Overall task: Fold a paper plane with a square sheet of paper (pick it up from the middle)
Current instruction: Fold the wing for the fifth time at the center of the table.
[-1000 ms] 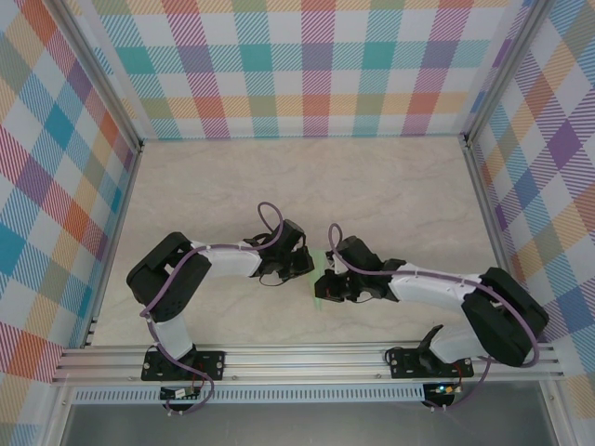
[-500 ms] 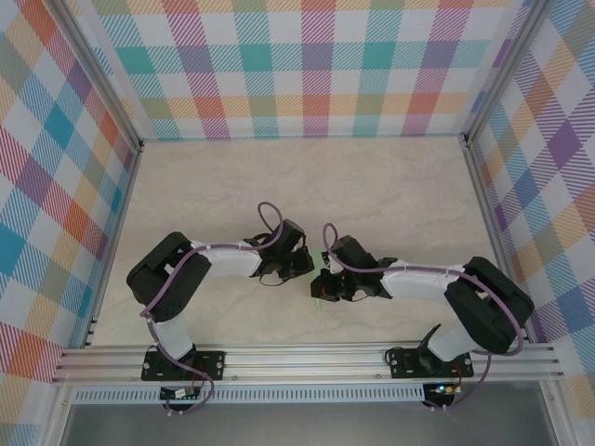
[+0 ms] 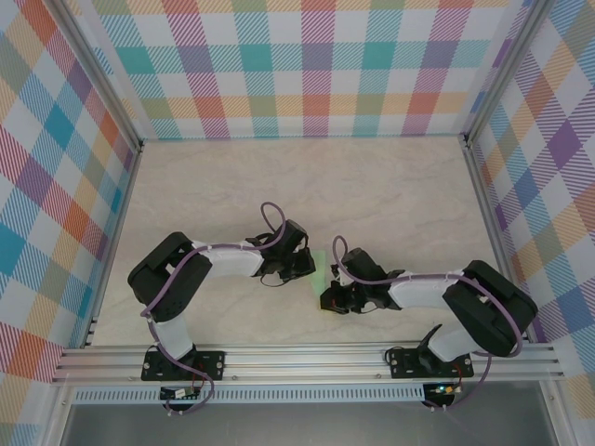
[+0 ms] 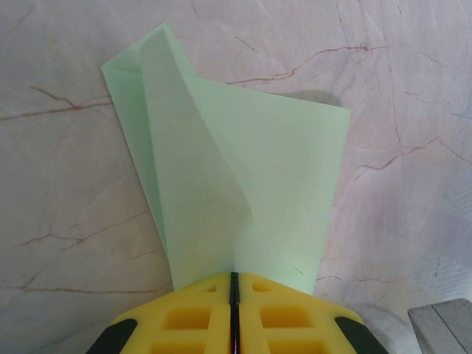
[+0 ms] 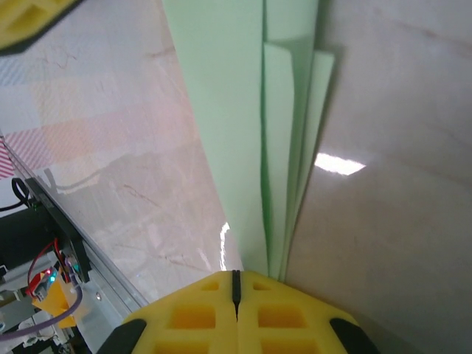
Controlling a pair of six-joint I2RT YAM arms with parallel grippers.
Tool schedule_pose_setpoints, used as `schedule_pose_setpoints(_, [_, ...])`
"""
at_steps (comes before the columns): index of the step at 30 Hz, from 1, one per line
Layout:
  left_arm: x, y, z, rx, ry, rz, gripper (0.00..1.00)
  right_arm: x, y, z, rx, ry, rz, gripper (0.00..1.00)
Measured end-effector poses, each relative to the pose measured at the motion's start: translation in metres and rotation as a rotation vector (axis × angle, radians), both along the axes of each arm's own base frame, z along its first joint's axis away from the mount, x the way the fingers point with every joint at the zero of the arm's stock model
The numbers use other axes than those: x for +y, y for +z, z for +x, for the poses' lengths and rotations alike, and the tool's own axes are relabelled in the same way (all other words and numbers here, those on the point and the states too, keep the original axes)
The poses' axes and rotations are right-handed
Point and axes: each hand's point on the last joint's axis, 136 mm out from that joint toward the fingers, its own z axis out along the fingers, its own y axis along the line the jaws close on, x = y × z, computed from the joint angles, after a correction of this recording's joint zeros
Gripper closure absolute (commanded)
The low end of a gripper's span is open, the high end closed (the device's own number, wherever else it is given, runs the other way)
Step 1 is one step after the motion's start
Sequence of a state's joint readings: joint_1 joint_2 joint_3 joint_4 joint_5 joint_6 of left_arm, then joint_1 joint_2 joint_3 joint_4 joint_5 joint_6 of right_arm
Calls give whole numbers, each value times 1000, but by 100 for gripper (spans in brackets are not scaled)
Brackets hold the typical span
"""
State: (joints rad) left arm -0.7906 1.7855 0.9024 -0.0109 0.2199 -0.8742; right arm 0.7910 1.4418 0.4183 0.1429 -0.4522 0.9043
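I should press my right gripper outward along the stacked layers [image 5: 284, 155] to make them flat, because the flap [image 4: 181, 140] curls up while my right gripper is at the strip's near end.
The square sheet of paper [image 3: 321, 265] lies folded into a narrow pale green strip between my two grippers, near the front middle of the table. In the left wrist view the paper [image 4: 251, 162] fans out ahead of my left gripper [image 4: 234, 276], one flap curling up. That gripper [image 3: 307, 268] is shut, its yellow tips resting on the paper's end. My right gripper [image 5: 236, 276] is shut too. Several stacked layers of paper [image 5: 276, 147] run under its right fingertip. From above, the right gripper [image 3: 332, 299] sits at the strip's near end.
An aluminium rail [image 3: 297, 358] crosses the near table edge, close in front of the right gripper, with wiring [image 5: 51, 284] beside it. Checked walls [image 3: 307, 65] enclose the other three sides. Bare marble tabletop [image 3: 307, 186] stretches behind the grippers.
My right gripper has come down onto the paper, closer to the near rail, its forearm swinging lower. The left gripper has stayed in place on the paper.
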Motion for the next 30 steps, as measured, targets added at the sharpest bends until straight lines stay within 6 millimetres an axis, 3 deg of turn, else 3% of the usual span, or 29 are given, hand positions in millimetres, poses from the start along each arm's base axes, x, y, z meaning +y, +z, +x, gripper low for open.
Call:
schedule_pose_setpoints(10, [-1,0,-1,10,-4,3,91,-3,-3,-11,34,28,6,96])
schedule_pose_setpoints(17, [-2,0,-1,11,-5,2,91,-21,6,-26,33,48,-54,94])
schedule_pose_setpoints(24, [-2,0,-1,11,-6,1,90,0,45,21,-112,-21,24,93])
schedule_pose_setpoints(27, [-2,0,-1,10,-6,1,90,10,41,40,-121,-43,26,93])
schedule_pose_setpoints(30, [-2,0,-1,10,-7,1,88,14,22,50,-90,-56,1,95])
